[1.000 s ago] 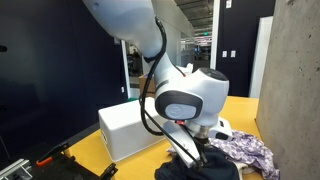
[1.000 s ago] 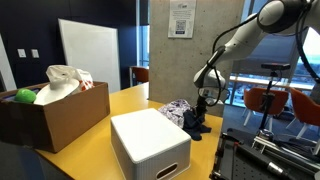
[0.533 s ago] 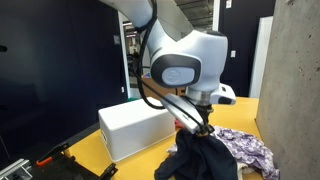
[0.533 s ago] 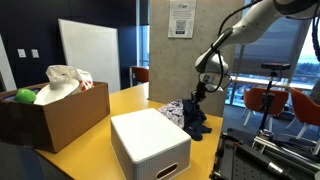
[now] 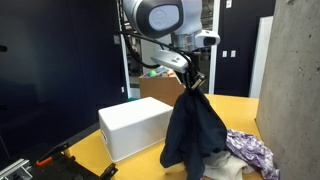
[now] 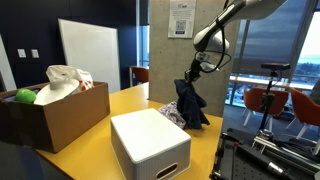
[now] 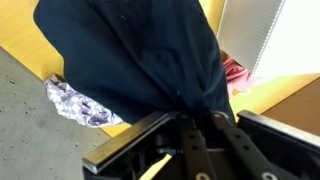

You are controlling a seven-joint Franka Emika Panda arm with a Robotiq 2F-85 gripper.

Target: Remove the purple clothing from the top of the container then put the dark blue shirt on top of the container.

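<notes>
The dark blue shirt [image 5: 192, 132] is hanging from my gripper and the white container's top [image 5: 136, 109] is clear. So I go on carrying the shirt until it hangs over that top.
The dark blue shirt [image 5: 193, 128] hangs in the air from my gripper [image 5: 190, 82], which is shut on its top. In both exterior views it dangles beside the white container [image 5: 132, 128] [image 6: 150, 142], whose lid is bare. Seen from the far side, the shirt [image 6: 189, 102] hangs under my gripper [image 6: 188, 77], just past the container's far end. The purple clothing [image 5: 252, 153] lies crumpled on the yellow table behind the shirt. In the wrist view the shirt [image 7: 140, 55] fills most of the frame, bunched between my fingers [image 7: 168, 128], with the purple clothing [image 7: 80, 103] and the container [image 7: 250, 35] at the sides.
A brown cardboard box [image 6: 52, 112] holding a white plate, a white plastic bag [image 6: 65, 78] and a green ball [image 6: 24, 96] stands on the yellow table [image 6: 120, 102]. A red cloth [image 7: 238, 72] lies near the container. A concrete wall [image 5: 295, 80] borders the table.
My gripper has risen well above the table, lifting the dark blue shirt from a heap until it hangs free beside the container. The jaws stayed shut.
</notes>
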